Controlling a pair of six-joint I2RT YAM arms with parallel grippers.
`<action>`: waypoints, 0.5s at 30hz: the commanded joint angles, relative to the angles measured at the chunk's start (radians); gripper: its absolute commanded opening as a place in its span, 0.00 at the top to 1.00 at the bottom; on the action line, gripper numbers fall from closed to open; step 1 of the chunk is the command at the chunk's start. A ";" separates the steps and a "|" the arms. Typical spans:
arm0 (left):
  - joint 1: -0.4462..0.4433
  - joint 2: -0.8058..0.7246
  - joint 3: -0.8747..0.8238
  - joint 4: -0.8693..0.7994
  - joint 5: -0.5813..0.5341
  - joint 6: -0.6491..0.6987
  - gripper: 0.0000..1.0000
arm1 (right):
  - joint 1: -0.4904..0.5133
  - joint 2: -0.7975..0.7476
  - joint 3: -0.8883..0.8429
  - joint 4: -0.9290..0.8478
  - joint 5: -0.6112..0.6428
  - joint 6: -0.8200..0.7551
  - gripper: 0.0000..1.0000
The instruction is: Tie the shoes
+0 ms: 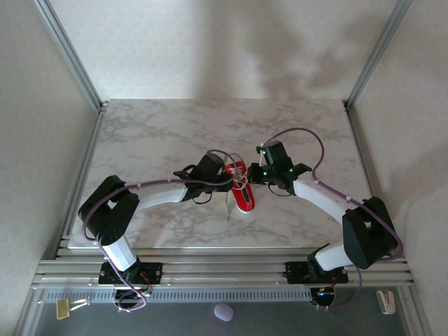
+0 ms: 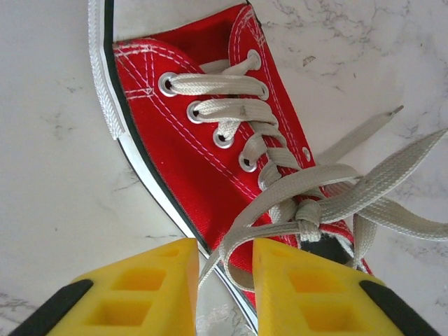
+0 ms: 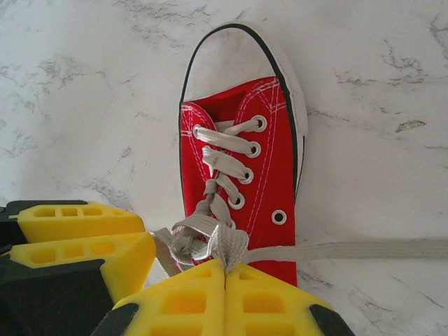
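Observation:
Next, I open my left gripper wider, because the lace loop (image 2: 228, 246) lies loose at the ends of its fingers. Then I should lower the fingers around the loop and close them nearer the knot.
One red canvas shoe (image 1: 245, 199) with a white sole lies mid-table, toe away from the arms' bases. Its white laces (image 2: 308, 213) are crossed into a knot at the top eyelets. My left gripper (image 2: 225, 259) sits at the shoe's side, jaws a little apart. A lace loop (image 2: 241, 227) runs through the gap, unpinched. My right gripper (image 3: 225, 269) is shut on a fold of lace (image 3: 234, 241) over the shoe (image 3: 269, 182)'s opening. One lace end (image 3: 364, 248) trails right across the table. The left gripper's yellow fingers (image 3: 84, 238) show beside it. Both grippers (image 1: 225, 178) (image 1: 253, 175) flank the shoe.
The marble table (image 1: 175, 133) has open room behind and to both sides of the shoe. Aluminium posts (image 1: 70, 52) and plain walls enclose it. A rail frame (image 1: 224, 269) runs along the near edge.

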 commanded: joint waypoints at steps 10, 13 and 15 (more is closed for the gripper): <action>-0.001 0.042 0.027 -0.017 0.002 0.015 0.88 | -0.006 -0.008 0.009 -0.020 0.001 -0.002 1.00; -0.001 0.043 0.041 -0.024 -0.002 0.026 0.93 | -0.006 -0.008 0.009 -0.020 0.001 -0.003 1.00; -0.001 0.040 0.046 -0.024 -0.001 0.031 0.95 | -0.006 -0.008 0.008 -0.021 0.001 -0.004 1.00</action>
